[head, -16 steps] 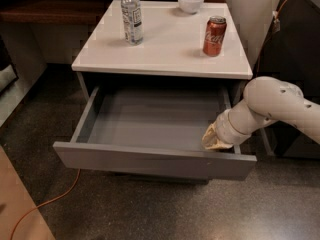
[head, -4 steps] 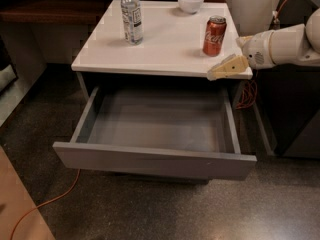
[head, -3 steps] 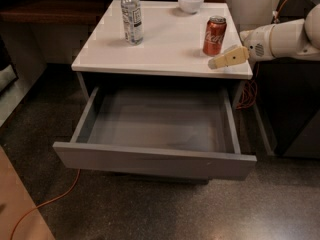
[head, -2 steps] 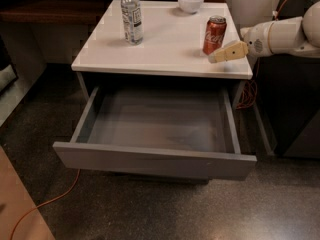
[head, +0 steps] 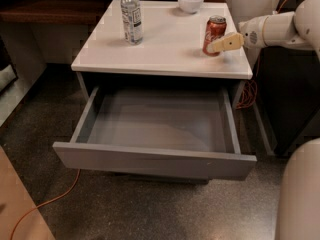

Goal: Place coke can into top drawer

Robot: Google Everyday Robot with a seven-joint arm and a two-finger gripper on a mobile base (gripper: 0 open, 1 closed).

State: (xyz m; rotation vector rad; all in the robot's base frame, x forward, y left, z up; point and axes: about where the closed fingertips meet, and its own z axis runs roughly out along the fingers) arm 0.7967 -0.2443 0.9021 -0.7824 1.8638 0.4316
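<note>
The fingers of my gripper are level beside the upright coke can's lower half (head: 210, 45), so it should keep moving in and close around the can's body (head: 215, 31).
The red coke can (head: 214, 34) stands upright near the right edge of the white cabinet top (head: 160, 44). My gripper (head: 223, 43) reaches in from the right on the white arm (head: 280, 28); its tan tip is just in front of the can, level with the can's lower half. The top drawer (head: 152, 160) below is pulled fully open, and its grey inside (head: 155, 121) holds nothing.
A clear plastic bottle (head: 131, 15) stands at the back left of the top and a white bowl (head: 190, 1) at the back centre. A dark wooden shelf (head: 45, 9) is at left, a dark cabinet (head: 292, 94) at right. An orange cable (head: 47, 201) crosses the floor.
My gripper rose from the open drawer's right front corner to the tabletop, then moved back and up until it was just in front of the can. The can and the drawer stayed put.
</note>
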